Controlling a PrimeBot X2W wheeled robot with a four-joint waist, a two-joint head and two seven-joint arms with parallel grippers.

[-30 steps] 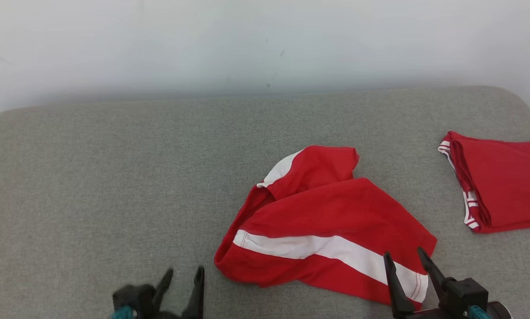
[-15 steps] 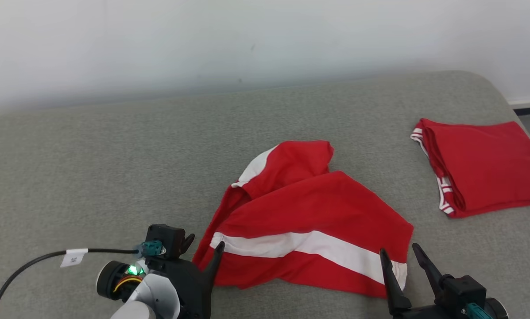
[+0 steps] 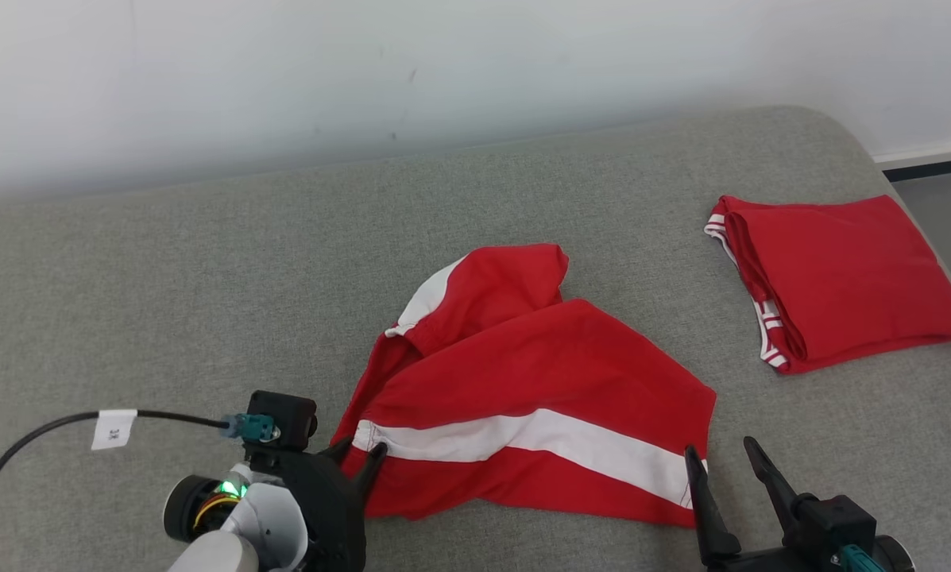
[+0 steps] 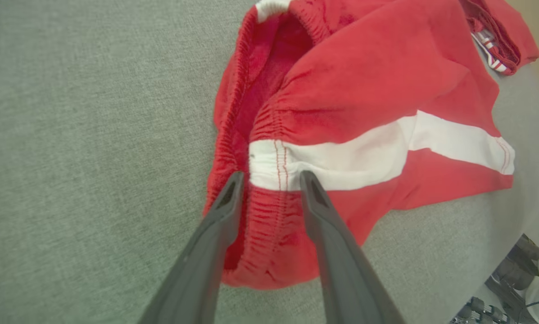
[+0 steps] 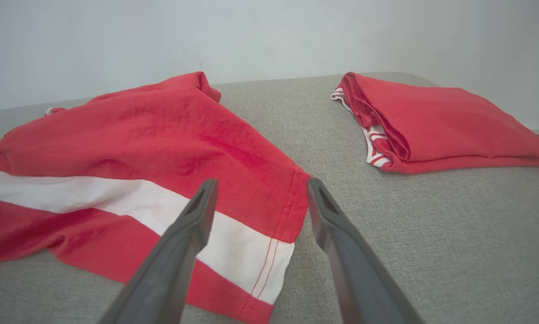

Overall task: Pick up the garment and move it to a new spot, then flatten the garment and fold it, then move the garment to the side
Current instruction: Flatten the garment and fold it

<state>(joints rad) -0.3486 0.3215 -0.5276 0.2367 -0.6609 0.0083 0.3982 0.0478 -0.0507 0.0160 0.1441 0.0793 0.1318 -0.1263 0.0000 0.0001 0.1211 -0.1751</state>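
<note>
The garment (image 3: 562, 367) will hang folded along the white stripe (image 3: 536, 432) when I lift it, because that stripe runs from waistband to hem between my grippers.
The garment (image 3: 539, 373), red shorts with a white stripe, lies crumpled in the middle of the grey padded surface (image 3: 205, 278). My left gripper (image 3: 357, 454) is at its left end. In the left wrist view the garment (image 4: 364, 90) has its gathered waistband between the two fingers of that gripper (image 4: 269, 177), which stand apart on either side of it. My right gripper (image 3: 720, 449) hovers open at the shorts' right hem. In the right wrist view that gripper (image 5: 261, 184) straddles the stitched hem corner of the garment (image 5: 138, 135) without touching it.
A second red garment (image 3: 840, 278) lies folded at the right of the surface, near its rounded right edge, also seen as a folded red garment (image 5: 431, 121) from the right wrist. A black cable with a white tag (image 3: 114, 429) trails from my left wrist. A pale wall stands behind.
The camera has swung, shifting the whole picture. My left arm has come forward to the shorts' waistband and its fingers have narrowed around it. The right gripper stays open by the hem.
</note>
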